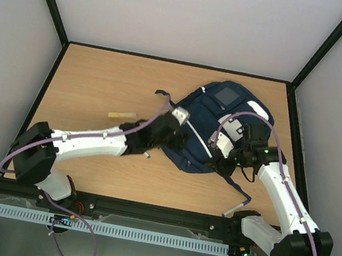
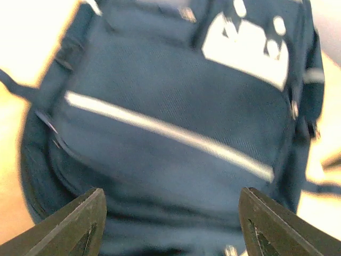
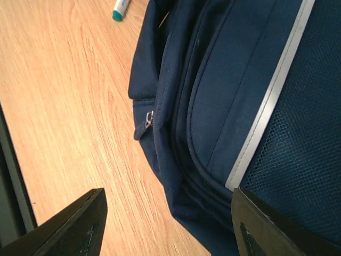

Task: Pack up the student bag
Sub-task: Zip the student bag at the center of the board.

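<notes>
Next, I pinch the bag's rim with my right gripper to keep it still while my left gripper grabs the zip pull, because the zip pull hangs at the bag's loose rim.
The student bag is a navy backpack lying flat on the right half of the wooden table. In the left wrist view the bag fills the picture, blurred, with its white patch and a white stripe. My left gripper is over the bag's left side; the same gripper is open, with only fabric beneath it. My right gripper is at the bag's near edge. That gripper is open too, astride the bag's rim, near a zip pull.
A pale yellow flat piece lies on the table left of the bag. A small marker sits under my left forearm. The marker has a green end and lies left of the bag. Bag straps trail toward the near rail.
</notes>
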Controlling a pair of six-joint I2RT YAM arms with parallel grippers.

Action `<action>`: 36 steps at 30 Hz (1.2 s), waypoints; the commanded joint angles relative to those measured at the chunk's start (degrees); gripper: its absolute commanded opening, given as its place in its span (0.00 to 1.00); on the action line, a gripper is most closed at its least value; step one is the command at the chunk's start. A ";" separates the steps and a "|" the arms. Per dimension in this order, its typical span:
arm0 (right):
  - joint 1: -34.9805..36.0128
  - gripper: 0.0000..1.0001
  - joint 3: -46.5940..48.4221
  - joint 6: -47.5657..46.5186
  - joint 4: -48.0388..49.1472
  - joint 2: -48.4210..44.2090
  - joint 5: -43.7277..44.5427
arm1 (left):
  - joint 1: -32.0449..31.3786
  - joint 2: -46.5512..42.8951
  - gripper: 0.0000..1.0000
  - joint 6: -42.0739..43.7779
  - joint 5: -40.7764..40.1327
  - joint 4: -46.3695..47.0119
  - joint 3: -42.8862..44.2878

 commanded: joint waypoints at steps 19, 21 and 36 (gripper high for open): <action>0.36 0.38 -19.80 -0.29 26.31 5.43 -2.15 | -16.31 16.23 0.67 -9.94 -9.39 18.61 -10.14; 0.57 0.30 -19.68 -0.01 26.75 5.94 -2.54 | -17.49 15.07 0.68 -11.77 -12.32 15.28 -10.06; 2.03 0.10 -21.05 -2.70 25.35 7.35 -12.31 | -25.82 11.39 0.72 -19.25 -18.46 13.10 -14.95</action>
